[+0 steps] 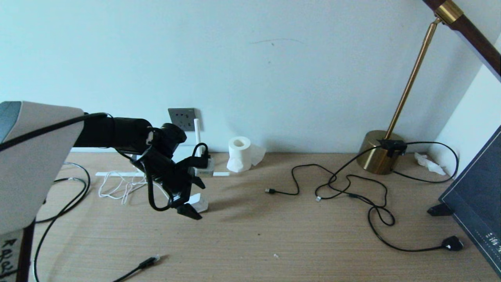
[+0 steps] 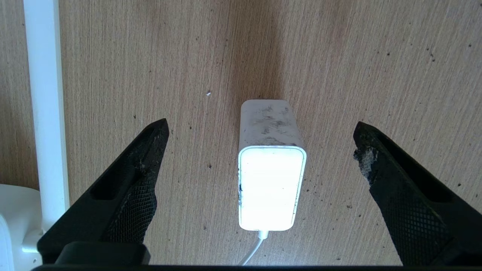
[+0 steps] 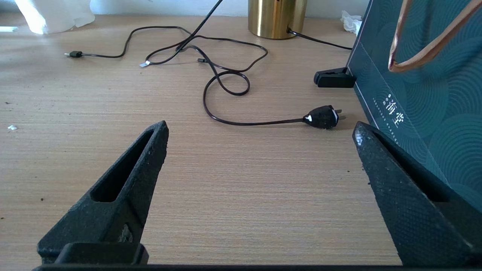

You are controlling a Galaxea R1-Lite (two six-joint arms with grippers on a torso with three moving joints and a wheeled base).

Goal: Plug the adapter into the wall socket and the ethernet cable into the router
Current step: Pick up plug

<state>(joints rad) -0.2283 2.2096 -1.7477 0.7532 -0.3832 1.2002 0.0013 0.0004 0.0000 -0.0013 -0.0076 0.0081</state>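
The white adapter [image 2: 270, 165] has its smooth side [image 2: 271, 189] and thin white cord facing my left gripper, so I should expect prongs to be hidden on its far side.
The white adapter [image 2: 271, 177] lies on the wooden desk with its thin white cord running back under my wrist. My left gripper [image 2: 260, 126] hangs open just above it, one finger on each side and neither touching. In the head view that gripper [image 1: 194, 197] sits over the adapter [image 1: 200, 204], below the dark grey wall socket [image 1: 182, 118]. The router [image 1: 206, 166] is mostly hidden behind my left arm; one antenna [image 1: 197, 131] stands up. The ethernet cable [image 1: 150, 261] lies at the desk's front, its clear tip free. My right gripper [image 3: 260, 126] is open over bare desk.
A tissue roll [image 1: 239, 153] stands beside the router. Thin black cables [image 1: 332, 184] and a cord with a chunky black plug [image 1: 452, 243] sprawl at the right, near a brass lamp base [image 1: 379, 152] and a dark teal gift bag [image 1: 477, 196]. White cord loops [image 1: 117, 188] lie at the left.
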